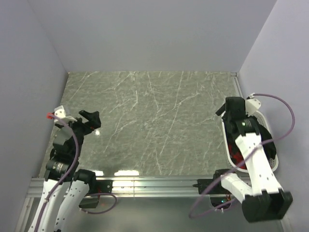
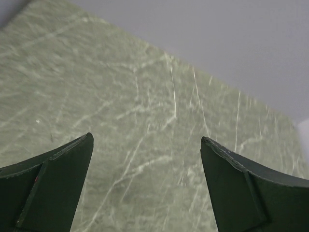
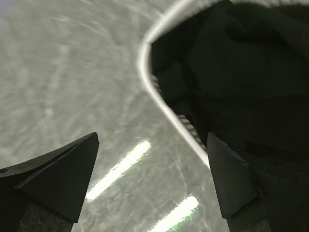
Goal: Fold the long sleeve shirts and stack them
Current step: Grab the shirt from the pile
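Observation:
The black cloth point(image 1: 268, 144) should come up by itself and uncover a separate red shirt when I lift it, because red shows low in the basket point(image 1: 236, 154).
Black cloth, the long sleeve shirts point(image 3: 236, 67), lies bunched in a white basket point(image 3: 143, 58) at the table's right edge; from above the dark cloth point(image 1: 265, 134) shows beside my right arm. My right gripper point(image 1: 231, 110) hangs open over the basket's far-left rim, one finger above the table and the other above the cloth, with nothing between them point(image 3: 152, 136). My left gripper point(image 1: 92, 122) is open over the bare left side of the table, empty point(image 2: 146, 137).
The green marbled table point(image 1: 154, 121) is walled at the back, left and right. The basket's white rim point(image 1: 263, 116) is against the right wall. Something red point(image 1: 236, 157) shows low in the basket. An aluminium rail point(image 1: 154, 183) runs along the near edge.

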`<act>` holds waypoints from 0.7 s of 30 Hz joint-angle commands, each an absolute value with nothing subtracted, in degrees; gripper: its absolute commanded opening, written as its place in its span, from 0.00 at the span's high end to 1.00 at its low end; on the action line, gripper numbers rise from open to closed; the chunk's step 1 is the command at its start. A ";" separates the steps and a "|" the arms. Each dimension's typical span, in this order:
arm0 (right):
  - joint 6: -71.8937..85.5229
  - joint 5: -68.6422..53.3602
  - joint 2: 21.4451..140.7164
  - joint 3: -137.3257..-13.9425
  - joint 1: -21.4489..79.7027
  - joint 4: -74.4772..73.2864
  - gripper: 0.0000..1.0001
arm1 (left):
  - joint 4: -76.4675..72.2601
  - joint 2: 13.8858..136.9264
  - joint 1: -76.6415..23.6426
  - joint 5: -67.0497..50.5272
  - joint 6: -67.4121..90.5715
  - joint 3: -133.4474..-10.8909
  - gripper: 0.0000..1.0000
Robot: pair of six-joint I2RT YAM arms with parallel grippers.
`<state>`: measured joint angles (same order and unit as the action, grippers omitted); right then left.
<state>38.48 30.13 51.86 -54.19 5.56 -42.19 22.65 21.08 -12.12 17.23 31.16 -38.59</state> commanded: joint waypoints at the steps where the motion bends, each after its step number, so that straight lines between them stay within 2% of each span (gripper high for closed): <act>1: 45.61 32.44 58.85 -58.70 -0.42 -52.55 0.00 | 21.80 23.29 -13.44 11.69 30.59 -37.98 0.01; 2: 46.31 31.82 60.37 -59.23 -5.22 -52.91 0.00 | 20.32 23.81 -13.62 10.99 30.76 -37.53 0.01; 6: 50.61 34.27 68.27 -61.78 -10.79 -54.58 0.00 | 17.75 23.38 -14.85 9.23 30.06 -34.72 0.01; 16: 54.05 37.09 75.49 -58.36 -18.80 -44.30 0.00 | 18.81 21.36 -17.75 11.25 28.39 -34.37 0.01; 20: 52.47 36.82 75.94 -55.99 -20.04 -40.00 0.30 | 18.98 21.45 -18.28 10.90 27.78 -34.37 0.01; 21: 52.12 37.52 76.11 -55.46 -20.21 -39.21 0.46 | 18.90 21.45 -18.54 10.81 27.77 -34.37 0.01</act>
